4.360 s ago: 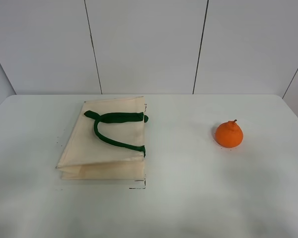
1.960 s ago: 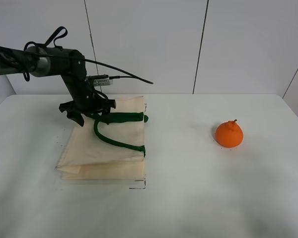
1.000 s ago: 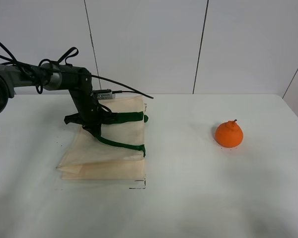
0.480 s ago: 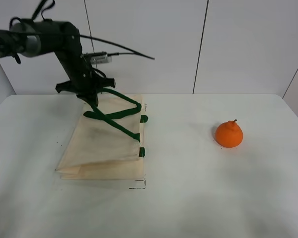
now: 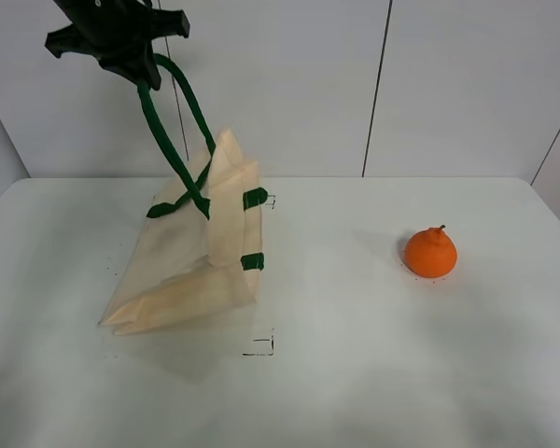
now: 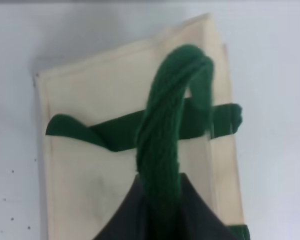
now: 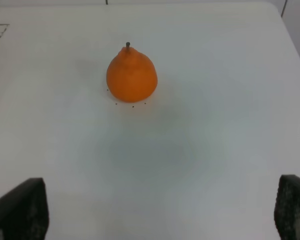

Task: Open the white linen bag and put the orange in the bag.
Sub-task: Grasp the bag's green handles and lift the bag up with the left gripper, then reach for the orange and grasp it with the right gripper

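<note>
The white linen bag (image 5: 185, 269) will stay open when the robot lowers the orange inside, because the taut dark green handle (image 5: 166, 140) keeps the bag's rim end up.
The white linen bag (image 5: 182, 266) rests on the table on its bottom edge, its rim end lifted and tilted up. My left gripper (image 5: 135, 67) is high above it, shut on one dark green handle (image 5: 166, 131) pulled taut. In the left wrist view the handle (image 6: 165, 135) runs into the shut jaws over the bag (image 6: 90, 170). The second handle (image 5: 173, 207) hangs loose against the cloth. The orange (image 5: 430, 253) sits upright on the table far to the right. My right gripper (image 7: 157, 217) is open and empty, short of the orange (image 7: 132, 75); it is out of the exterior view.
The white table (image 5: 373, 355) ends at a white panelled wall (image 5: 373, 93) behind. A small black corner mark (image 5: 262, 348) lies in front of the bag, another (image 5: 272, 199) near its rim.
My left gripper has risen up and slightly left with the green handle, pulling the bag's rim end off the table into a tilted stand. The orange has not moved.
</note>
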Available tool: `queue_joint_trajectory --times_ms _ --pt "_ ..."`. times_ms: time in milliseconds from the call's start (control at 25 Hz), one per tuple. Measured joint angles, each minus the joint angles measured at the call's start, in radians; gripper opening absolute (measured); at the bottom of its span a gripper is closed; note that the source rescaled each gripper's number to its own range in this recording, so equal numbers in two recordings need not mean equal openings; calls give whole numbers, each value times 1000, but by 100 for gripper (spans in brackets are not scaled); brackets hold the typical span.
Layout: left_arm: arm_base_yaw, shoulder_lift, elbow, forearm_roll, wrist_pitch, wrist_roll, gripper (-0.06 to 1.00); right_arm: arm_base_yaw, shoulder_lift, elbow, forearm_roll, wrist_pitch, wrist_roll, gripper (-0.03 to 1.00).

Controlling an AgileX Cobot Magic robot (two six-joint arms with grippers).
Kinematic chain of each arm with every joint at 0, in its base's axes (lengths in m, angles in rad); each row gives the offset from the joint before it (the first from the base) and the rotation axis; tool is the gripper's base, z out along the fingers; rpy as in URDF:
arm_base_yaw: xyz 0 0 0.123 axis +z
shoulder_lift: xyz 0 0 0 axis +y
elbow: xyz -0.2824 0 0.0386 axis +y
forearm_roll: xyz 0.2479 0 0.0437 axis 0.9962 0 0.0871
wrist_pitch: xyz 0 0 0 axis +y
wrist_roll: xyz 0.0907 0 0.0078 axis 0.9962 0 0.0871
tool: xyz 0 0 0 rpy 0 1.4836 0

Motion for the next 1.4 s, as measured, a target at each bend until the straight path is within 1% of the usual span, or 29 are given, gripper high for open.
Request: queue_joint_trajectory --times_ms 120,240,440,520,600,680,800,880,1000,1080,1240,1400 --pt "-3 -35 0 -1 0 1 0 0 109 -28 0 -20 0 100" --pt "-3 -49 0 0 0 1 0 0 316 -77 0 -56 0 100" --pt "-5 -50 0 -1 0 2 0 0 770 -223 24 -155 -4 100" --pt "-5 -50 0 -2 0 2 0 0 975 -330 41 -176 -11 100" --pt "-5 -50 0 -2 0 2 0 0 1165 -426 49 -178 -28 100" --pt "-5 -50 0 -3 0 2 0 0 1337 -553 59 -171 -38 100" --pt "-5 -50 0 -15 0 2 0 3 1584 -752 70 -124 -58 100" --pt "-5 -50 0 -15 0 2 0 11 1709 -850 71 -84 -66 100" --pt "-5 -50 0 -15 0 3 0 31 1862 -992 73 -41 -74 100" --pt "-5 -50 0 -15 0 3 0 42 1937 -1047 75 -25 -75 100" --pt "-5 -50 0 -20 0 4 0 47 2045 -1076 75 -29 -54 100" --pt "-5 -50 0 -20 0 4 0 47 2110 -1078 50 -44 -49 100"
